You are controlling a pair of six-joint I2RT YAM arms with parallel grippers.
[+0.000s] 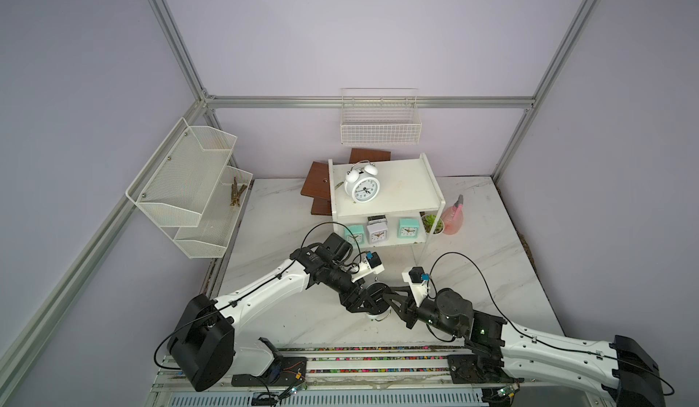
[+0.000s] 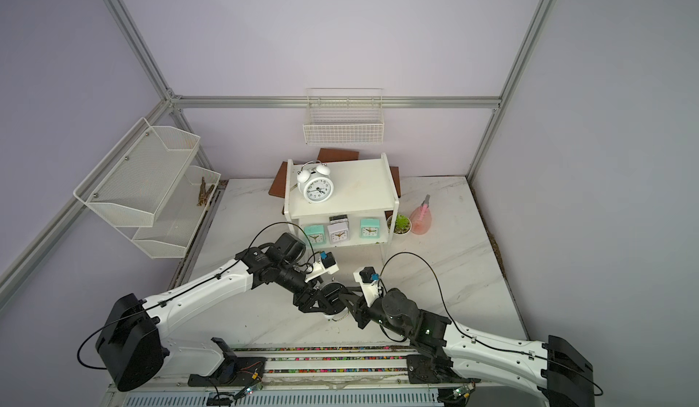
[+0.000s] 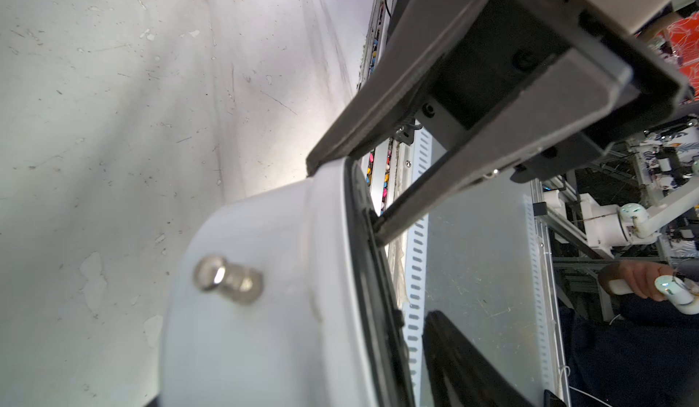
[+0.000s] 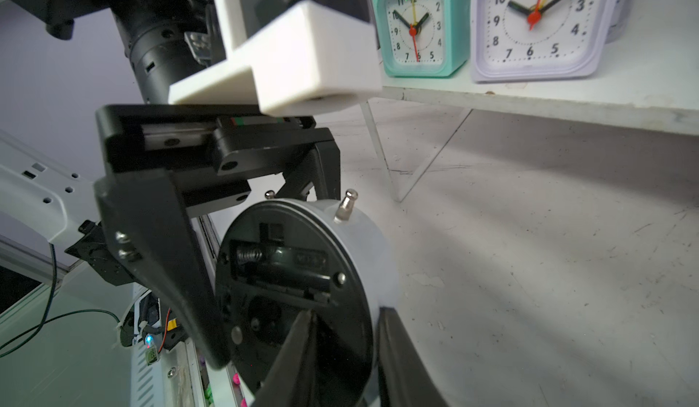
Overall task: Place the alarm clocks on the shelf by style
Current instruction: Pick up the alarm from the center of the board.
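Observation:
The twin-bell clock hangs with its feet (image 4: 346,205) up and its black back showing, so the robot's left gripper should turn it upright before the right gripper takes its rim (image 4: 374,279).
A round white twin-bell alarm clock (image 1: 373,294) with a black back (image 4: 295,272) hangs just above the table's front middle, between both arms. My right gripper (image 1: 389,298) is shut on its bell-and-handle end. My left gripper (image 1: 365,308) straddles the same clock; a gap shows between its finger (image 3: 461,359) and the black back. The shelf (image 1: 408,182) carries another twin-bell clock (image 1: 362,184) on top. Its lower board holds a mint clock (image 1: 353,233), a whitish-grey one (image 1: 377,232) and a second mint one (image 1: 407,230).
A pink spray bottle (image 1: 453,218) and a small potted plant (image 1: 433,224) stand right of the shelf. Brown boards (image 1: 317,184) lie behind it. A wire basket (image 1: 380,129) hangs on the back wall and a mesh rack (image 1: 189,182) on the left wall.

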